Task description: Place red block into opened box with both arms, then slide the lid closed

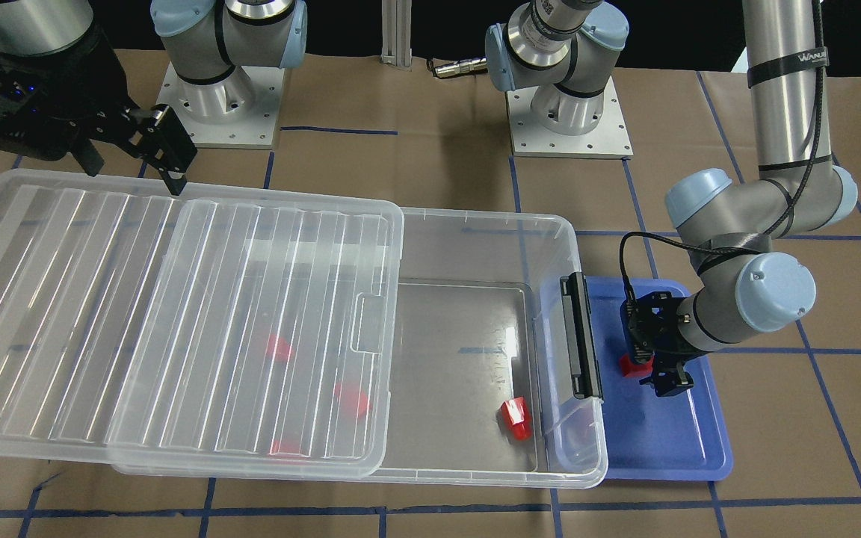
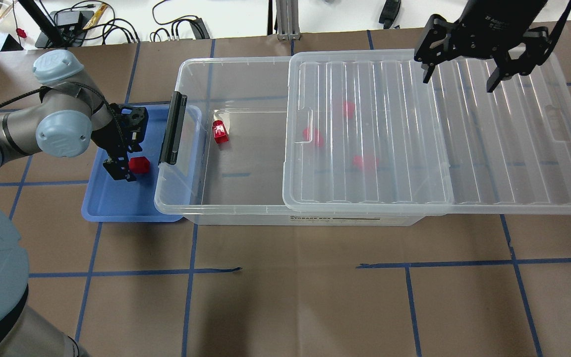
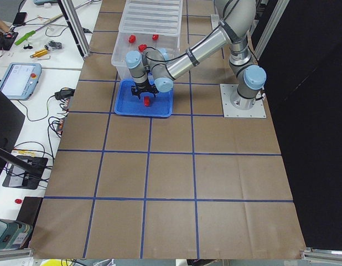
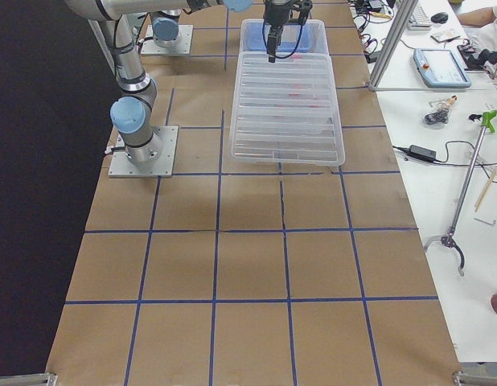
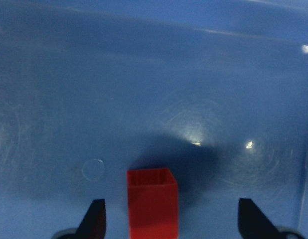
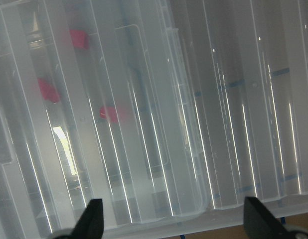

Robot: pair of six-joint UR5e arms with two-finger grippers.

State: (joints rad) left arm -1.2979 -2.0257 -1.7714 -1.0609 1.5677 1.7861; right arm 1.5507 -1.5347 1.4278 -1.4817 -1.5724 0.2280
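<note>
I should expect a similar hidden stub on the red block point(image 5: 153, 211), because the red piece point(image 1: 516, 418) near the black latch bar gets narrower at one end.
The red block point(image 2: 140, 164) point(image 1: 634, 365) point(image 5: 151, 201) stands on the blue tray point(image 2: 112, 203), beside the box's latch end. My left gripper point(image 2: 128, 156) point(image 5: 171, 221) is down over it and open. Its fingers straddle the block without touching it. The clear box point(image 2: 186, 198) point(image 1: 587, 463) has its half on my left uncovered. The ribbed lid point(image 2: 513, 148) point(image 1: 64, 299) covers the other half and overhangs past the box's far end. My right gripper point(image 2: 457, 83) point(image 1: 135, 175) point(image 6: 174, 224) hangs open above the lid's back edge, holding nothing.
Another red piece point(image 2: 220, 132) point(image 1: 516, 417) lies on the box's uncovered floor near the black latch bar point(image 2: 174, 129). Three more red pieces point(image 2: 348, 108) show blurred under the lid. Both arm bases point(image 1: 569, 112) stand behind the box.
</note>
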